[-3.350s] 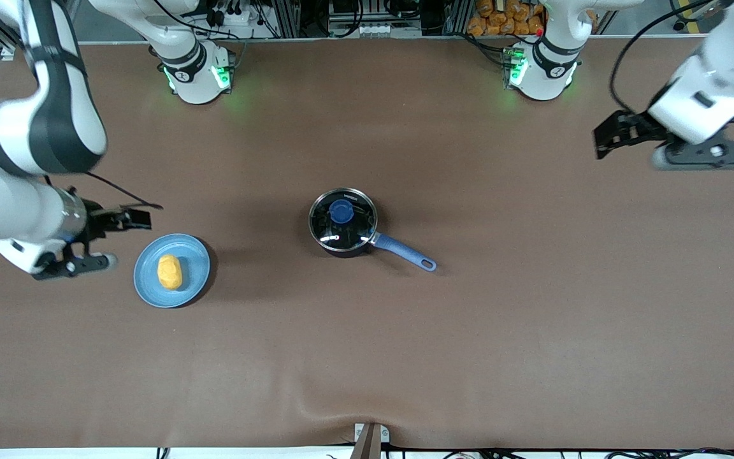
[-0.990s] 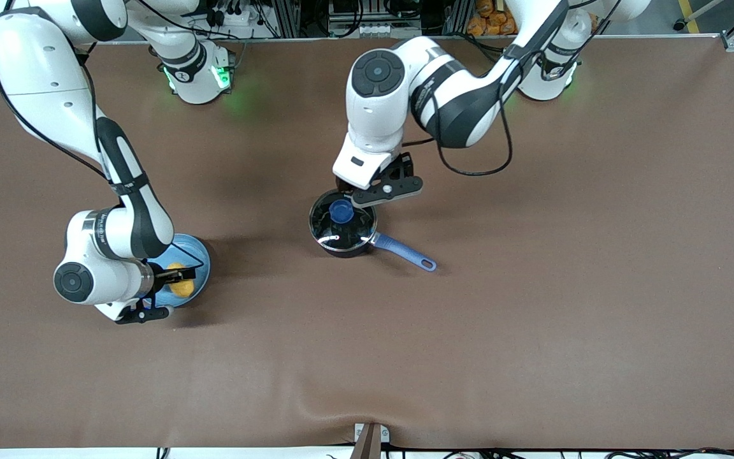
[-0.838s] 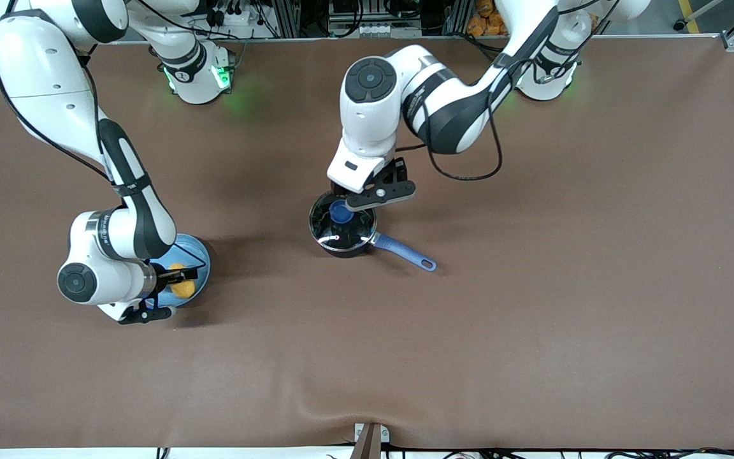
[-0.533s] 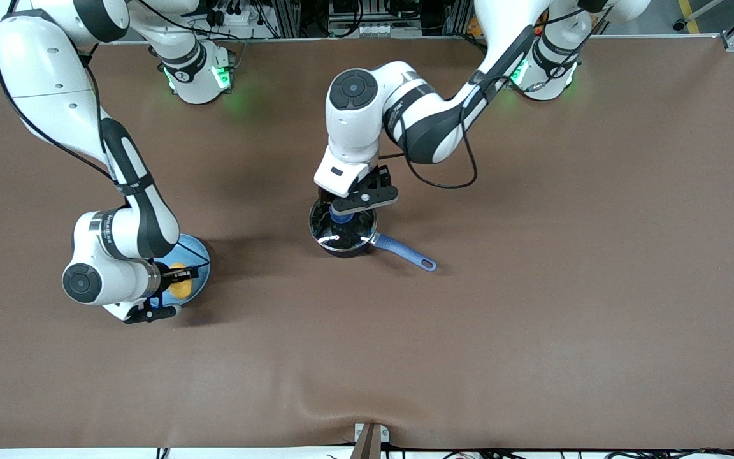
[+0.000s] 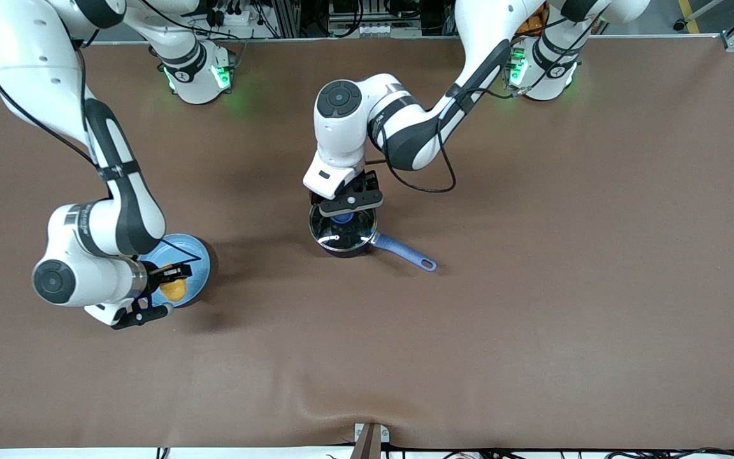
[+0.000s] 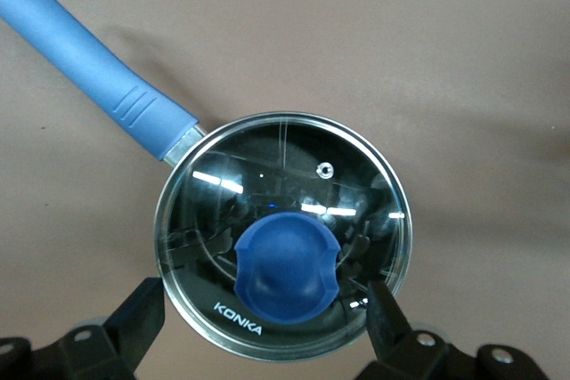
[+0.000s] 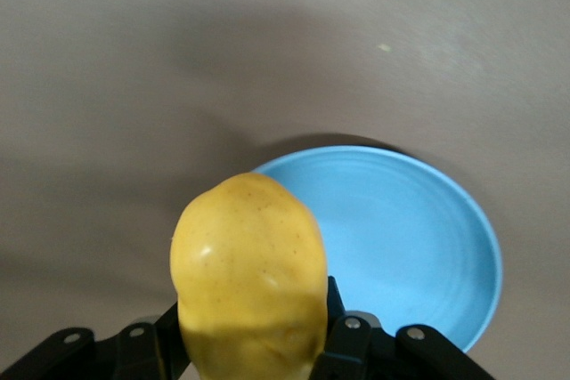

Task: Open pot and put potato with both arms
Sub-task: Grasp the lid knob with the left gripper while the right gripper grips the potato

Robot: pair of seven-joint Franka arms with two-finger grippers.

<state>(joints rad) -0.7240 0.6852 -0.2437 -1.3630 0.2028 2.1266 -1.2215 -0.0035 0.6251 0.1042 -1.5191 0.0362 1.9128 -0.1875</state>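
The robot should expect an empty black pot (image 5: 350,251) when it lifts the glass lid, since only a dark inside and reflections (image 6: 276,186) can be seen through the lid.
The black pot (image 5: 341,241) stands mid-table with its glass lid (image 5: 335,234) on; its blue handle (image 5: 405,253) points right and slightly to the front. My left gripper (image 5: 343,207) is open just over the lid's blue knob (image 5: 341,218). In the left wrist view the gripper (image 6: 263,322) has its fingers (image 6: 134,318) spread wide on either side of the knob (image 6: 287,266) and touches nothing. My right gripper (image 5: 172,284) is shut on the yellow potato (image 5: 176,291) and holds it above the plate's edge. The right wrist view shows the potato (image 7: 249,273) clamped between the fingers.
The flat light-blue plate (image 5: 182,252) lies bare toward the right arm's end of the table and also shows in the right wrist view (image 7: 419,238). The brown table cover (image 5: 532,287) is bare around the pot. Both arm bases stand along the table's top edge.
My left gripper came in over the pot and stopped above the lid knob. My right gripper closed on the potato and has raised it off the plate.
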